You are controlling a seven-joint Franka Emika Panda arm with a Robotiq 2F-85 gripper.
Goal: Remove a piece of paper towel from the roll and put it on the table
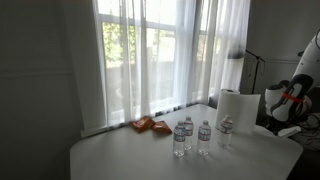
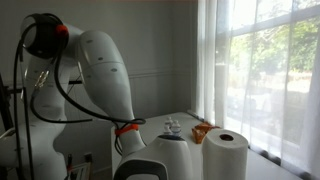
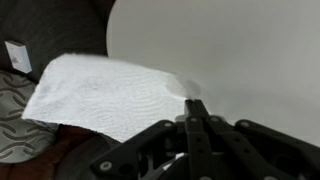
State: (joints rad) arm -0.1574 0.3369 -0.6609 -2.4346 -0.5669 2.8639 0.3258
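The piece of paper towel point(image 3: 92, 96) hangs beyond the table's rounded edge, so next my gripper swings back inward over the open tabletop point(image 1: 260, 160) before I lay the paper towel down.
In the wrist view my gripper point(image 3: 193, 104) is shut, with its fingertips pinching one crumpled corner of the piece of paper towel point(image 3: 105, 92). The white sheet spreads out to the left, hanging past the rounded edge of the table point(image 3: 240, 50) over the dark floor. The roll point(image 1: 238, 105) stands upright near the table's far corner and also shows in an exterior view point(image 2: 225, 152). The gripper itself is hidden in the second exterior view; only the arm point(image 2: 100, 70) shows there.
Four clear water bottles point(image 1: 203, 136) stand in front of the roll. An orange packet point(image 1: 148, 125) lies near the window curtains. Below the table edge are a grey patterned cushion point(image 3: 15, 125) and a small white box point(image 3: 17, 55).
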